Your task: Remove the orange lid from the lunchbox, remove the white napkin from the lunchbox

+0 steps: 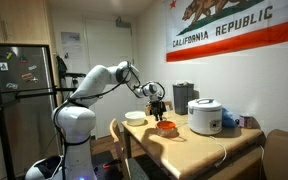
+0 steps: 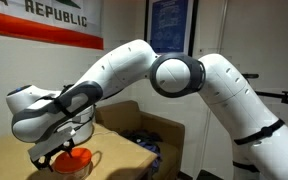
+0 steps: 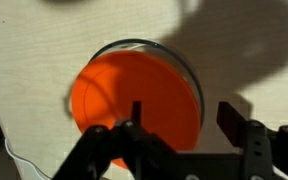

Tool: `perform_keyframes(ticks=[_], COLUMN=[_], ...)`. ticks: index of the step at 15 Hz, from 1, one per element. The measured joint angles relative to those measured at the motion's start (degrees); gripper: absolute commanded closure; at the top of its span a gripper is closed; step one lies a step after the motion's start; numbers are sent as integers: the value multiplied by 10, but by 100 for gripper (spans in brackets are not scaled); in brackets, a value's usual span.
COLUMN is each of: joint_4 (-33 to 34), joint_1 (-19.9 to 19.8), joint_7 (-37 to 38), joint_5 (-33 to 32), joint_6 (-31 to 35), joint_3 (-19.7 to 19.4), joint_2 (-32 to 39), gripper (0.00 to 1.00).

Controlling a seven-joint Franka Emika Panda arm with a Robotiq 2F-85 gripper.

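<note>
My gripper should open, bring its outer finger inside and work the lid's edge (image 3: pixel 192 105) free, because my fingers straddle the lunchbox's clear rim (image 3: pixel 188 71) as well as the orange lid.
The orange lid (image 3: pixel 134 92) lies flat on the lunchbox, a little off to the left, so the pale see-through rim (image 3: pixel 189 68) shows along its right side. My gripper (image 3: pixel 184 118) hangs just above it and is open. One finger (image 3: pixel 136 112) is over the lid and the other finger (image 3: pixel 234 118) stands outside the rim over the table. In both exterior views the gripper (image 1: pixel 160 104) (image 2: pixel 56 152) hovers close over the orange lid (image 1: pixel 166 126) (image 2: pixel 76 158). The white napkin is hidden.
A white shallow bowl (image 1: pixel 135 117) sits beside the lunchbox near the table's edge. A big white rice cooker (image 1: pixel 205 116) and a dark canister (image 1: pixel 183 96) stand farther back on the wooden table (image 1: pixel 189 146). A chair back (image 1: pixel 116 135) stands at the table's side.
</note>
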Motion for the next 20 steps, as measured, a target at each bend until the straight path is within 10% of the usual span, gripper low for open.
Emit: perform_keyframes(ticks=[6, 14, 20], joint_4=[-8, -17, -21], joint_1=[-9, -15, -15], joint_7=[0, 8, 9], joint_5=[0, 0, 1], joint_6=[0, 0, 0], joint_3=[0, 0, 0], joint_2=[0, 0, 1], gripper=[44, 4, 9])
